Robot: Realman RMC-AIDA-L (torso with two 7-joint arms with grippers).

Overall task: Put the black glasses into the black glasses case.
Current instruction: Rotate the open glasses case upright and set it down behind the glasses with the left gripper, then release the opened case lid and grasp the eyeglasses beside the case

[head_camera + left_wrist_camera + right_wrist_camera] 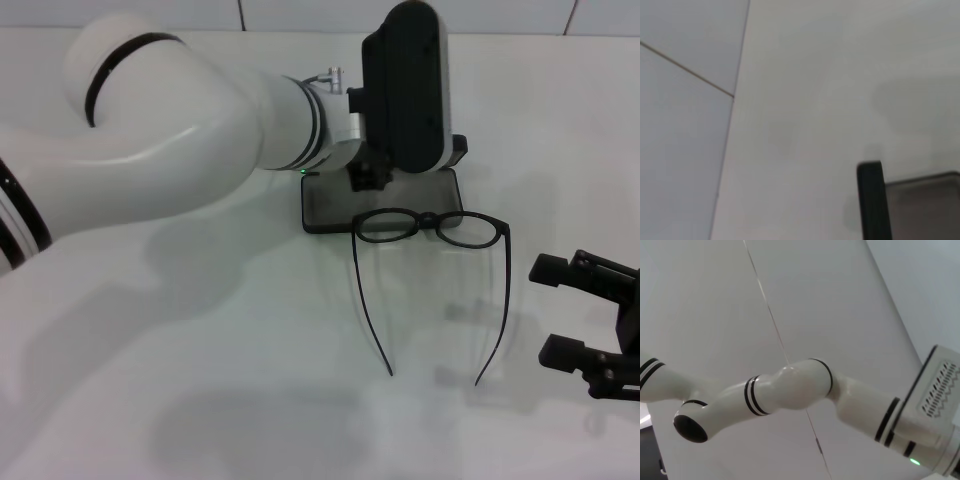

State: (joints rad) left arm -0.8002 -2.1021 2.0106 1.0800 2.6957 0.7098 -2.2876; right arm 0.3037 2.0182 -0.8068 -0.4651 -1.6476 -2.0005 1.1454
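My left gripper blocks the space over the open case, so it should back off before my right gripper takes the black glasses by their bridge.
The black glasses lie on the white table with the lenses against the front edge of the black glasses case and both temple arms unfolded toward me. The case lies open, and its grey lining shows in the head view and in the left wrist view. My left gripper is over the back of the case, mostly hidden by its black wrist body. My right gripper is open and empty, low at the right, to the right of the glasses' right temple arm.
My left arm reaches across the table's back left; it also shows in the right wrist view. The tiled wall runs behind the case. The white table is bare in front of the glasses.
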